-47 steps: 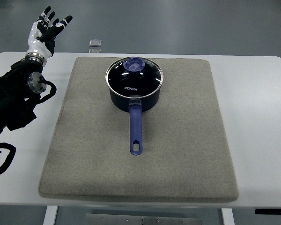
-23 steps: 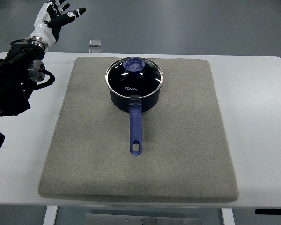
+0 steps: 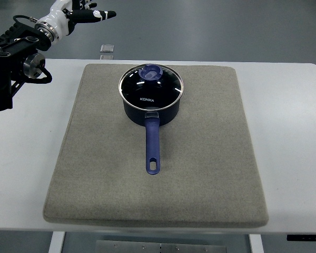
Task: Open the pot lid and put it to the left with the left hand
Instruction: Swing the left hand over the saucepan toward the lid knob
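The glass lid (image 3: 162, 93) shows only even darkness through it, so the dark blue pot (image 3: 134, 114) should be empty when I lift the lid.
A dark blue pot (image 3: 150, 103) stands on the far middle of a grey mat (image 3: 200, 158), its long blue handle (image 3: 152, 145) pointing toward me. A glass lid (image 3: 151, 86) with a steel rim and a blue knob (image 3: 150, 73) sits closed on the pot. My left hand (image 3: 87, 11) is at the top left of the picture, raised beyond the table's far edge, fingers spread and holding nothing. It is well to the left of and beyond the pot. The right arm does not show.
The mat lies on a white table (image 3: 295, 132). A small grey square (image 3: 107, 49) lies on the floor beyond the table's far edge. My black left arm (image 3: 10, 68) hangs over the table's left end.
My left arm has risen and swung toward the far right, carrying the open hand from the table's left corner up to the picture's top edge. Pot and lid have not moved.
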